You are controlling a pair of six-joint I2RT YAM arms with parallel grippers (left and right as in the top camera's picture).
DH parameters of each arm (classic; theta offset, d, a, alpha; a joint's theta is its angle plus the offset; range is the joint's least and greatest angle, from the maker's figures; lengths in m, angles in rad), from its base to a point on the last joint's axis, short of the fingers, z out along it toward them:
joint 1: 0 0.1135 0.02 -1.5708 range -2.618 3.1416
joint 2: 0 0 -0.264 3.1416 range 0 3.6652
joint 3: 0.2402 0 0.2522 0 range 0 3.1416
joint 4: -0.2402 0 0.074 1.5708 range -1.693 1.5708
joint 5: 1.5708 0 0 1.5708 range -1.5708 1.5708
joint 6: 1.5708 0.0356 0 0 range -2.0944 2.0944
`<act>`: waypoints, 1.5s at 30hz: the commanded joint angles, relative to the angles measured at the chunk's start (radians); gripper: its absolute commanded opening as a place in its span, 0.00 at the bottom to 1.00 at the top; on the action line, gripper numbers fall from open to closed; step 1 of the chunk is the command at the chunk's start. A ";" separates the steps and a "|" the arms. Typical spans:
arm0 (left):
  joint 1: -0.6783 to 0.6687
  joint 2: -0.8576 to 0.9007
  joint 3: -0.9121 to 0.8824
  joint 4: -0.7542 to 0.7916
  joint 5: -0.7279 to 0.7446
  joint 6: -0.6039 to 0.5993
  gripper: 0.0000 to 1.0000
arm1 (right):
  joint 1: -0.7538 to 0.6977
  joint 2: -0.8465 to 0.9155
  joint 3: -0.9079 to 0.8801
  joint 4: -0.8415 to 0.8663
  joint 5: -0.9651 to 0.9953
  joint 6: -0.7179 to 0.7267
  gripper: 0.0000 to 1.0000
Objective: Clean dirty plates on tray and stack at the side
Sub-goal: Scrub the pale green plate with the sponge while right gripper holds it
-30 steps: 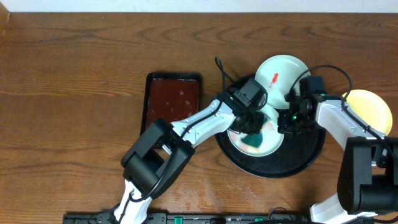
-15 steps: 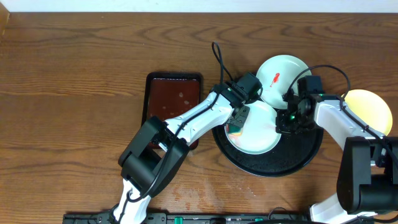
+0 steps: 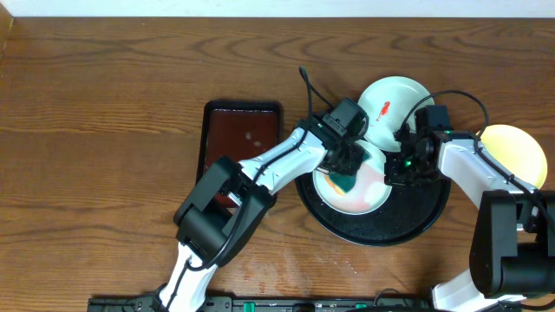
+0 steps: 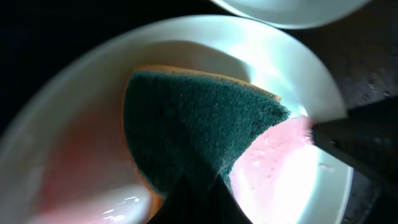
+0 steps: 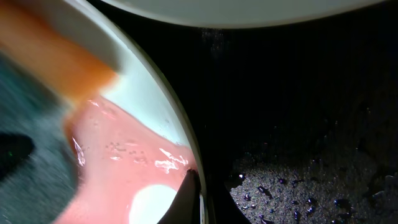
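Observation:
The pink smear (image 3: pixel 370 187) is wet across the plate, so next my left gripper leaves the sponge in the red-brown tray (image 3: pixel 238 139) before my right gripper tilts the plate.
The black tray (image 3: pixel 425 217) holds a white plate (image 3: pixel 368 195) filmed with pink smear. My left gripper (image 3: pixel 345 178) is shut on a green and orange sponge (image 4: pixel 193 118) and presses it onto that plate (image 4: pixel 292 180) left of its middle. My right gripper (image 3: pixel 401 169) is shut on the plate's right rim (image 5: pixel 186 149), one finger (image 5: pixel 189 193) inside the rim. A second white plate (image 3: pixel 395 97) with a red streak lies against the tray's far rim. The pale yellow plate (image 3: pixel 513 149) lies on the table to the right of the tray.
A small rectangular red-brown tray (image 3: pixel 238 139) lies left of the black tray, under my left arm. The black tray's floor (image 5: pixel 298 168) is wet with droplets. The wooden table (image 3: pixel 104 130) stretches to the left.
My left gripper swept the sponge from the plate's lower middle to its left rim and back toward the middle. The right gripper has kept its hold on the rim.

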 commanded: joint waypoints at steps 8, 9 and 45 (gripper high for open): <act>-0.066 0.050 -0.018 -0.040 -0.016 0.032 0.07 | 0.023 0.032 -0.010 0.002 0.020 0.007 0.01; -0.059 0.050 -0.018 -0.059 -0.092 0.032 0.07 | 0.023 0.032 -0.010 0.002 0.019 0.007 0.01; 0.026 0.073 0.049 -0.250 -0.367 -0.070 0.07 | 0.023 0.032 -0.010 -0.001 0.020 0.007 0.01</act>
